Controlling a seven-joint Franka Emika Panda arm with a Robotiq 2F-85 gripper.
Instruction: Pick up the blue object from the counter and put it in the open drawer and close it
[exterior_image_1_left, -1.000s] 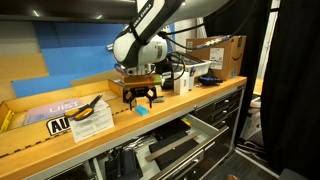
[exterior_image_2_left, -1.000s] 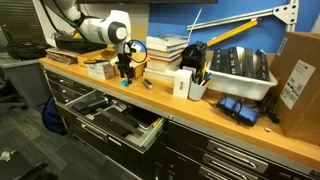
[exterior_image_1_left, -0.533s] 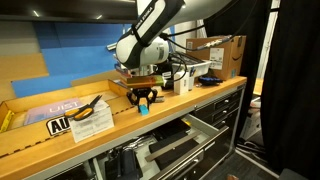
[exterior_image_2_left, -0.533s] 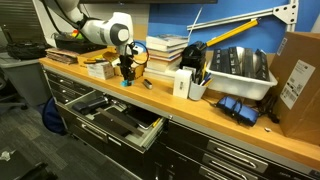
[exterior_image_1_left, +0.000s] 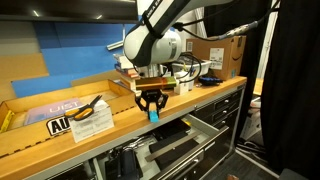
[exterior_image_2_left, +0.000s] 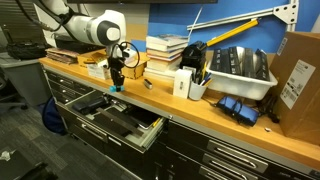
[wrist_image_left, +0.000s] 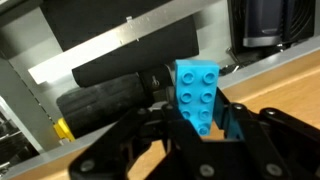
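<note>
The blue object (exterior_image_1_left: 153, 116) is still just above the counter's front edge. I should continue to bring it out and down toward the open drawer (exterior_image_1_left: 176, 149) with my gripper until it is inside, and then let go.
My gripper (exterior_image_1_left: 152, 106) (exterior_image_2_left: 116, 82) is shut on the blue object (exterior_image_1_left: 154, 115) (exterior_image_2_left: 116, 88), a small cyan studded brick. It hangs clear of the counter (exterior_image_1_left: 120, 125) (exterior_image_2_left: 200, 105), at the front edge. In the wrist view the brick (wrist_image_left: 197, 92) stands upright between the black fingers (wrist_image_left: 240, 122) of the gripper (wrist_image_left: 202, 118), studs facing the camera. Below it the drawer (exterior_image_1_left: 172, 142) (exterior_image_2_left: 120, 120) stands pulled out. In the wrist view the drawer (wrist_image_left: 110, 60) shows dark contents, including a black roll.
A stack of books (exterior_image_2_left: 165, 48) and a black holder (exterior_image_2_left: 192, 58) stand behind the gripper. Yellow-handled scissors (exterior_image_1_left: 90, 108) lie on papers. A cardboard box (exterior_image_1_left: 222, 50) (exterior_image_2_left: 300, 70), a white bin (exterior_image_2_left: 240, 72) and a blue pouch (exterior_image_2_left: 238, 108) lie further along the counter.
The jaws closed on the blue object where it lay on the counter. The arm then lifted it and carried it forward to the counter's front edge, above the open drawer.
</note>
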